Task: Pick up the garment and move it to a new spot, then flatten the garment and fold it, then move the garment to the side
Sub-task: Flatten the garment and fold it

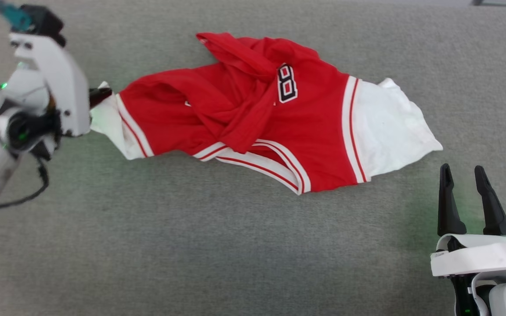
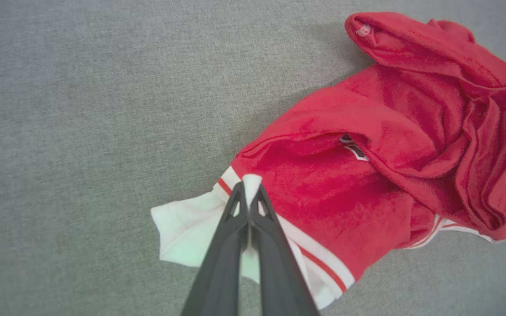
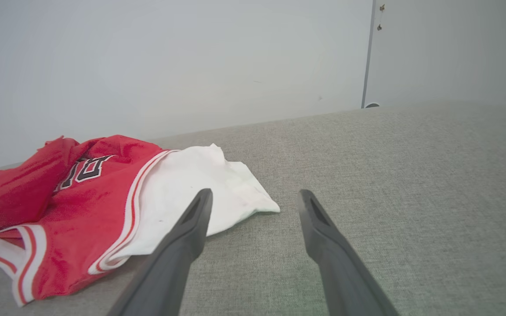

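My grippers will make the garment's body [image 1: 319, 126] unfold and spread out when they lift both white sleeves, because a red fold [image 1: 251, 100] covers most of the black lettering.
The garment [image 1: 257, 114] is a red jersey with white sleeves, striped trim and black lettering, lying crumpled across the grey fabric surface. My left gripper [image 1: 101, 94] is shut on the white sleeve at the garment's left end; in the left wrist view a pinch of white cloth sticks up between the closed fingertips of the left gripper [image 2: 251, 189], with the red body of the garment [image 2: 367, 175] bunched beyond. My right gripper [image 1: 464, 175] stands open near the lower right, empty, just short of the garment's other white sleeve [image 3: 191, 184]. In its own wrist view the right gripper [image 3: 255, 197] shows spread fingers.
The grey fabric surface [image 1: 218, 245] stretches all around the garment. A pale wall [image 3: 169, 57] rises behind the far edge in the right wrist view, with a vertical seam or post [image 3: 367, 52] to the right.
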